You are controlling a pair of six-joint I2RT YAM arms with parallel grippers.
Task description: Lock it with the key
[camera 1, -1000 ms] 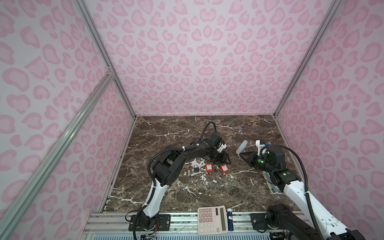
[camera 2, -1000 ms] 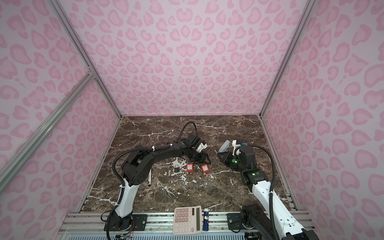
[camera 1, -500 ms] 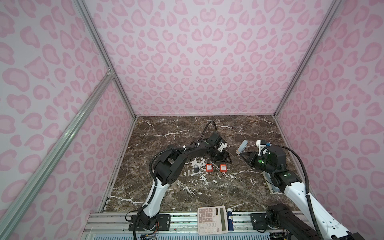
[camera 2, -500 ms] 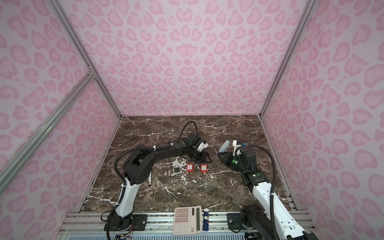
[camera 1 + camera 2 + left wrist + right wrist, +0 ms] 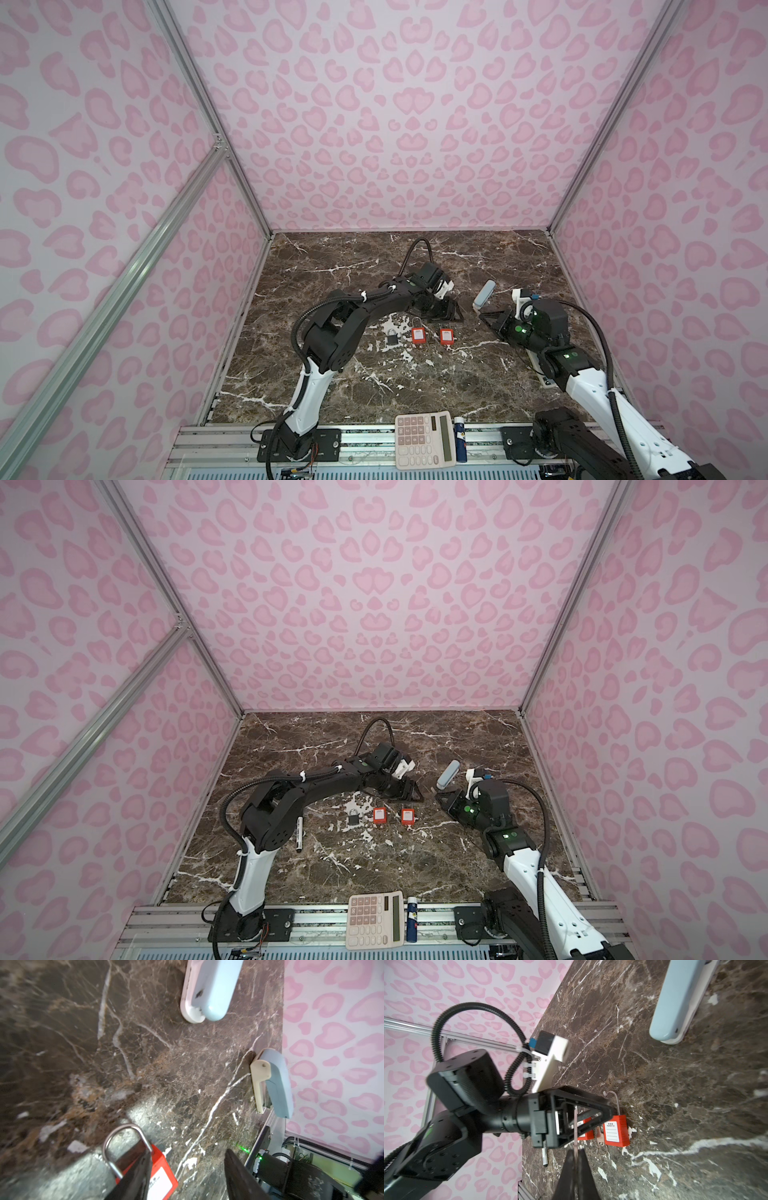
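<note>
Both shackle legs (image 5: pixel 148 1145) are in the red padlock, so my right gripper keeps lowering the key to the clear stone (image 5: pixel 462 339) beside that padlock and lets go there.
Two red padlocks lie side by side mid-table, one on the left (image 5: pixel 419 335) and one on the right (image 5: pixel 446 336). My left gripper (image 5: pixel 451 313) hovers open just behind the right one. In the left wrist view that padlock (image 5: pixel 164 1176) shows beside one finger (image 5: pixel 141 1172), which hides part of its red body. To the right, my right gripper (image 5: pixel 482 318) is shut on the key, a thin strip (image 5: pixel 575 1126) sticking out of the tips (image 5: pixel 576 1153) toward the padlocks. A second key on a ring (image 5: pixel 600 1137) lies between the red padlocks.
A small dark padlock (image 5: pixel 392 337) lies left of the red ones. A light-blue stapler (image 5: pixel 485 294) sits just behind my right gripper, with another (image 5: pixel 272 1082) by the right wall. A marker (image 5: pixel 299 833) lies near the left arm. A calculator (image 5: pixel 424 440) and blue tube (image 5: pixel 458 444) sit on the front rail.
The right-hand red padlock has shifted slightly left, toward the other red one. Both arms have barely moved.
</note>
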